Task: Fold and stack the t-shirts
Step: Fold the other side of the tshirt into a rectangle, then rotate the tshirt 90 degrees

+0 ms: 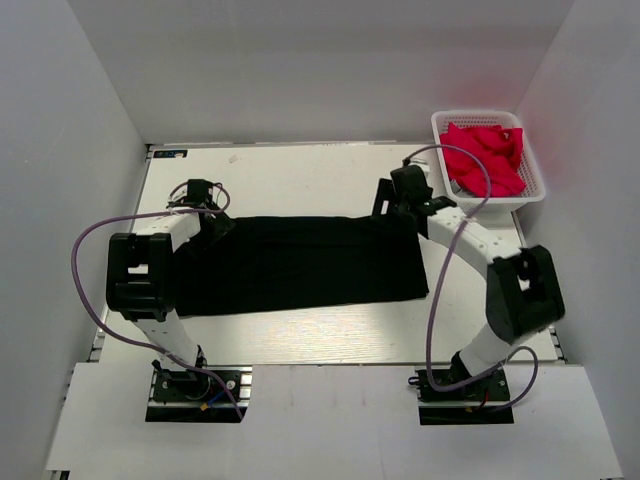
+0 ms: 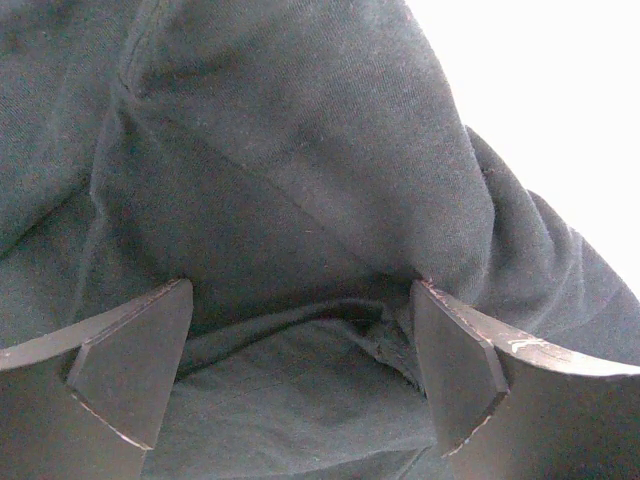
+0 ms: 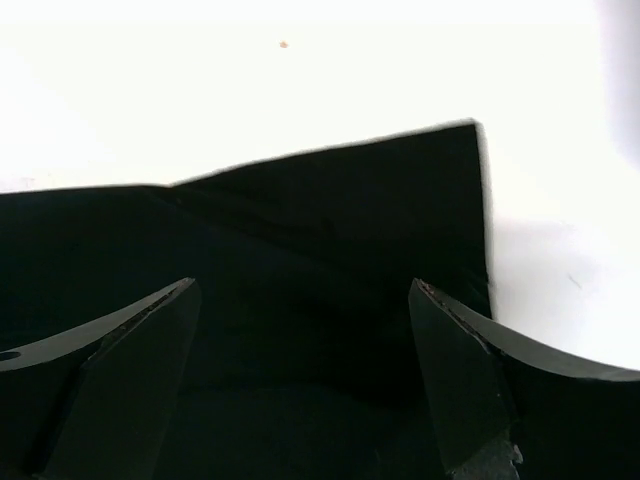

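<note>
The black t-shirt's folded band (image 1: 300, 262) lies across the table, so the robot should turn it lengthwise before folding, with its right gripper pulling the band's end to the near edge (image 1: 330, 352) of the table.
A black t-shirt (image 1: 300, 262) lies folded into a wide band across the middle of the table. My left gripper (image 1: 212, 222) is open over its far left corner; in the left wrist view its fingers (image 2: 130, 370) stand wide apart over bunched black cloth (image 2: 300, 200). My right gripper (image 1: 392, 210) is open over the far right corner; in the right wrist view the fingers (image 3: 455, 380) straddle the black cloth (image 3: 330, 230), whose corner points up right. Pinkish-red t-shirts (image 1: 485, 155) lie in a basket.
A white slatted basket (image 1: 535, 185) stands at the table's far right corner. White walls close in the table on the left, back and right. Cables loop from both arms over the table.
</note>
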Available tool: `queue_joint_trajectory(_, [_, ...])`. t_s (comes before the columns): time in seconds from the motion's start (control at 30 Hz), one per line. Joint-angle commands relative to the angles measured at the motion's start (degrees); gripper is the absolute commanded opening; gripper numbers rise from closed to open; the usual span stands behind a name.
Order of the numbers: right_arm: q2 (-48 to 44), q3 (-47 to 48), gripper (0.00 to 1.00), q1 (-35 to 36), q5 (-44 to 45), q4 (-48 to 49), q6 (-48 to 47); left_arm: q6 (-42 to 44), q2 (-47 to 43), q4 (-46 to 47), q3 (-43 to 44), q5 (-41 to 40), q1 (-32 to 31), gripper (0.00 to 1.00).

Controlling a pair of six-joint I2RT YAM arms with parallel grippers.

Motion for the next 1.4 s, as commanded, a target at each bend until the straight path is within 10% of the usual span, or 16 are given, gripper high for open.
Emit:
queue_joint_trajectory(0.0, [6.24,4.13,0.9,-0.01,-5.08,6.45,-4.15,0.95,1.8,-2.97,-0.1,0.89,0.88,1.0])
queue_joint_trajectory(0.37, [13.81,5.37,0.9,-0.71,-5.08,4.79,-4.35,1.47,3.56,-5.52,1.66,-4.11,0.88,1.0])
queue_joint_trajectory(0.9, [-13.52,-12.14,0.9,-2.91,-7.79,1.7,-2.13,2.08,4.7,-6.05,2.8,-6.14,0.88,1.0])
queue_joint_trajectory(1.37, [7.83,-0.26,0.9,-2.12,-21.24,7.16,-6.44,4.46,12.24,-5.87,12.01,-0.35,0.88,1.0])
